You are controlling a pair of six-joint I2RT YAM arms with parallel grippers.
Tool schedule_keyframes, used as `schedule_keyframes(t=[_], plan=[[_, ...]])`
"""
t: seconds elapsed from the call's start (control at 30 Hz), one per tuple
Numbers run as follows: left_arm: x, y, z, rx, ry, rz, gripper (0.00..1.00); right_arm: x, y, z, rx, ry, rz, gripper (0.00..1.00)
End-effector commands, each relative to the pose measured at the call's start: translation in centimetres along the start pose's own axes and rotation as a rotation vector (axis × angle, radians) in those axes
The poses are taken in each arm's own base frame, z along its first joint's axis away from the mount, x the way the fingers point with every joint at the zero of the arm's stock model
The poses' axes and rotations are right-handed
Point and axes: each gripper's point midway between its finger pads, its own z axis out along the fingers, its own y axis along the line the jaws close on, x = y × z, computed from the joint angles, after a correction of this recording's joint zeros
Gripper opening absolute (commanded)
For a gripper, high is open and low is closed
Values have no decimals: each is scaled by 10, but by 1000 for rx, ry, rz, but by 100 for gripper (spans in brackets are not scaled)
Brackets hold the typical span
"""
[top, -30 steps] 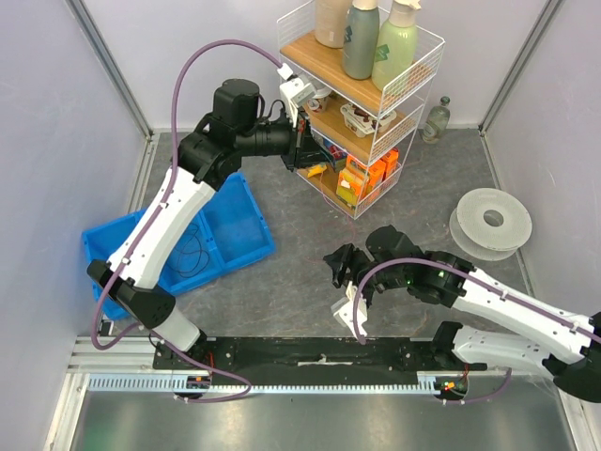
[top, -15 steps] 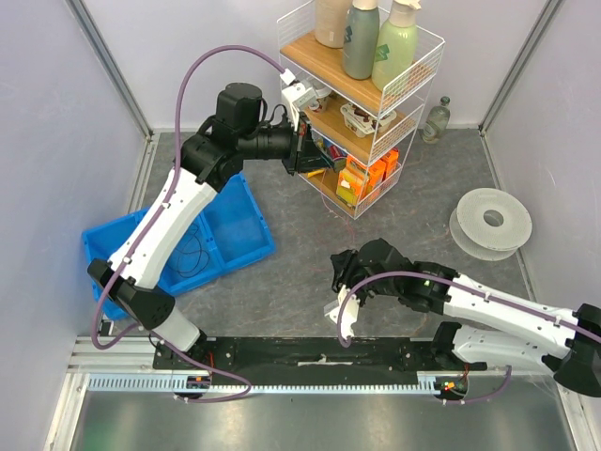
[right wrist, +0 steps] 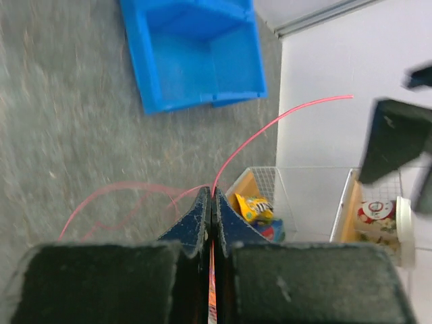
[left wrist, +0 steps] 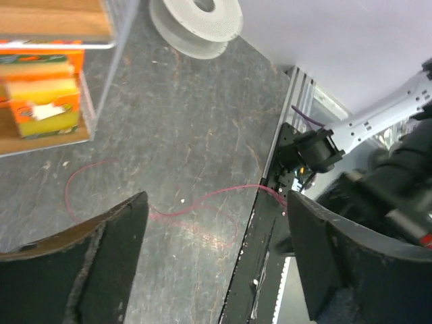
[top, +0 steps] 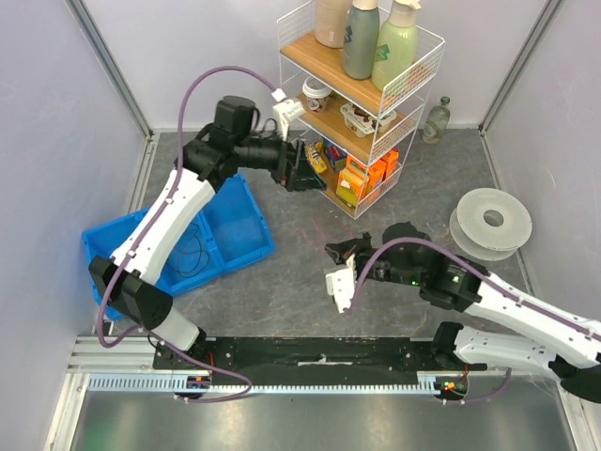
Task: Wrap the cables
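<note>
My right gripper should wait to grip farther down. The red cable's loose end [right wrist: 350, 96] bends short of my open left gripper, so my left gripper should take that end [right wrist: 297, 108] first.
A thin red cable [right wrist: 267, 129] lies in loose loops on the grey floor [left wrist: 189, 121] and rises from my right gripper [right wrist: 213, 196], which is shut on it. Its free end [right wrist: 341, 98] curves up into the air toward the shelf. In the top view the right gripper [top: 338, 250] hovers at mid-floor, in front of the shelf. My left gripper [top: 299, 170] stands open beside the shelf's left side, with nothing between its fingers. From the left wrist view the red cable [left wrist: 202, 198] runs across the floor far below the open left gripper [left wrist: 216, 209].
A white wire shelf [top: 362, 103] with bottles, a cup and snack boxes stands at the back. At the left is a blue bin [top: 239, 225] with a thin black cable [top: 192, 252] in it. A white spool [top: 490, 223] and a glass bottle [top: 435, 120] sit on the right.
The left gripper has opened and drawn back a little from the shelf. The right gripper has shut on the red cable and shifted up, higher off the floor.
</note>
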Motion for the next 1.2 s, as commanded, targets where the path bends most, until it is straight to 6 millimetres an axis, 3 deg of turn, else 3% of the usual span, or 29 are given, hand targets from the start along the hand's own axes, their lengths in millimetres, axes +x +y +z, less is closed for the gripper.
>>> schedule_keyframes(t=[0.0, 0.13, 0.2, 0.3, 0.4, 0.47, 0.6, 0.7, 0.93, 1.03, 1.17], plan=[[-26, 11, -61, 5, -146, -3, 92, -39, -26, -26, 68, -160, 394, 0], [-29, 16, -110, -9, -274, 131, 93, -43, -44, -33, 99, -211, 630, 0], [-24, -1, -122, 17, -308, 287, 91, -47, -52, -34, 94, -237, 707, 0], [-3, -33, -128, 105, -306, 639, 87, -57, -59, -34, 52, -275, 854, 0], [21, -47, -130, 111, -292, 905, 80, -65, -60, -33, -28, -297, 987, 0], [34, -55, -125, 92, -250, 1054, 73, -65, -60, -31, -74, -299, 1081, 0], [55, -62, -104, 4, -157, 1368, 71, -69, -57, -24, -157, -323, 1183, 0], [50, -65, -91, -75, -157, 1509, 67, -74, -50, -16, -244, -333, 1235, 0], [66, -61, -64, -49, -10, 1681, 53, -80, -47, -9, -326, -344, 1285, 0], [82, -58, -53, 5, 56, 1712, 49, -82, -47, -9, -342, -350, 1290, 0], [83, -60, -47, 18, 58, 1743, 42, -82, -49, -7, -343, -349, 1294, 0]])
